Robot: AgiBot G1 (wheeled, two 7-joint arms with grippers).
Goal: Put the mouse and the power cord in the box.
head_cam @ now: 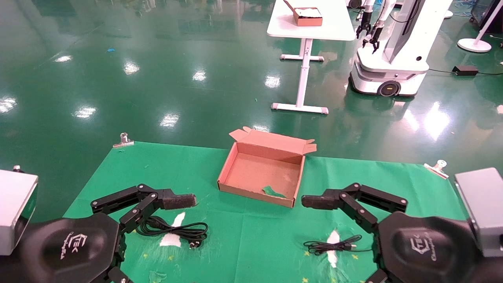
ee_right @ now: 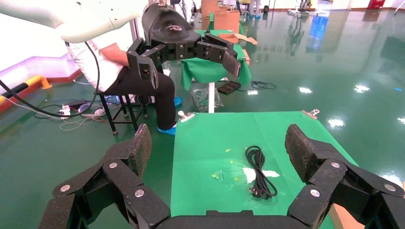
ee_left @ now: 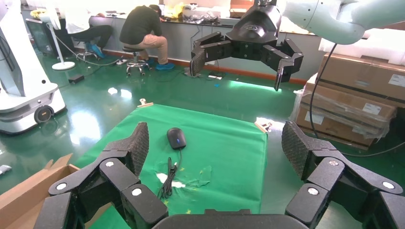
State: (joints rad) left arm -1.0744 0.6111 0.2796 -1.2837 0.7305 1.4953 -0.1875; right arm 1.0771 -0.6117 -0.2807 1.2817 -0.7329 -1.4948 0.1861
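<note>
A loose part of the cable point(head_cam: 363, 250) runs from the bundled cable point(head_cam: 325, 246) under my right gripper, so I expect the mouse to follow and dangle below when I lift the bundled cable.
The box point(head_cam: 251, 169) lies open at the middle of the green cloth, with only a green scrap point(head_cam: 274, 192) inside. The power cord point(head_cam: 173, 230) point(ee_right: 260, 171) is coiled on the cloth to the box's left, under my left gripper point(ee_left: 217, 148), which hangs open with one finger point(head_cam: 178, 201) near the box's left corner. The mouse point(ee_left: 176, 138) rests on the cloth to the box's right, its bundled cable point(head_cam: 332, 245) point(ee_left: 167, 179) beside it. In the head view the mouse body is hidden by my right gripper point(ee_right: 217, 150), which is open above it with a finger point(head_cam: 316, 201) by the box's right corner.
Metal clips point(head_cam: 123, 140) point(head_cam: 437, 166) hold the cloth's far corners. White tears point(head_cam: 173, 237) show in the cloth near both cables. Beyond the table are a white desk point(head_cam: 334, 27) with a small brown box point(head_cam: 306, 16) and another robot point(head_cam: 389, 59).
</note>
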